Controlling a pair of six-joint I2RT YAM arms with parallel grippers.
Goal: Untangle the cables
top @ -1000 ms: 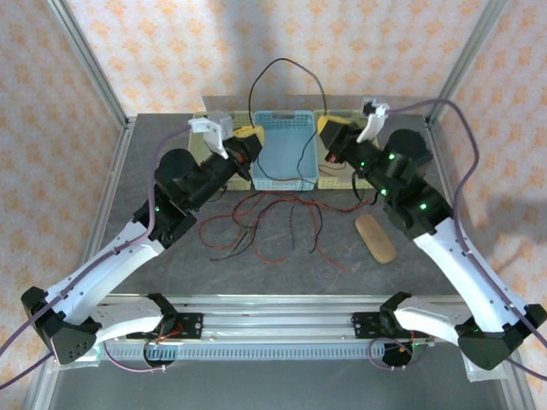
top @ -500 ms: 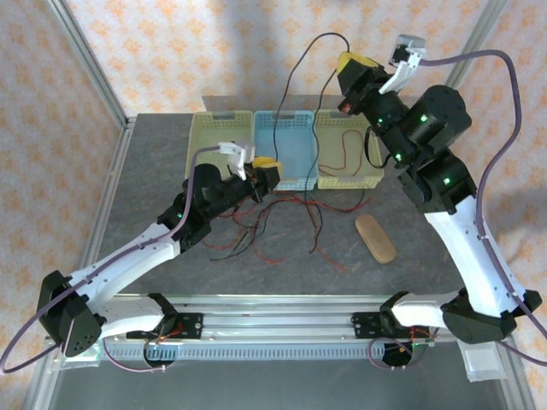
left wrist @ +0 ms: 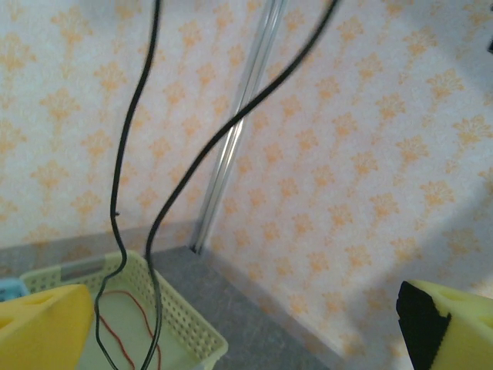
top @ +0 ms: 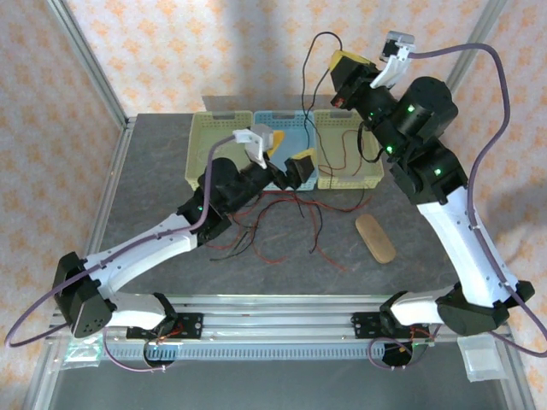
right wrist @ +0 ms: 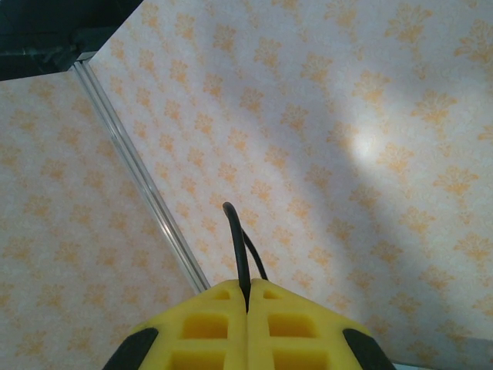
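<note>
My left gripper should grab both parts of the black cable (top: 305,79) lower down (left wrist: 149,258) and lift, because they hang from my raised right gripper down to the blue basket.
My right gripper (top: 344,70) is raised high at the back right, shut on a black cable (top: 325,34) that loops above it and hangs down toward the baskets. The right wrist view shows its yellow fingers (right wrist: 200,327) pressed together on that black cable (right wrist: 240,254). My left gripper (top: 291,152) hovers open over the blue basket (top: 286,124), nothing between its fingers. Through the left wrist camera I see two strands of the black cable (left wrist: 202,158) hanging ahead of the open left gripper (left wrist: 245,324). A tangle of red and black cables (top: 265,224) lies on the table.
Three baskets stand in a row at the back: yellow-green (top: 205,145), blue, and yellow-green (top: 350,175) with red cable (left wrist: 137,324) inside. A tan oblong block (top: 374,237) lies at the right. Patterned walls and a metal frame post (left wrist: 239,139) close in the back.
My right gripper has lifted the black cable from basket height to high above the table. My left gripper has opened, letting go, and shifted right over the blue basket.
</note>
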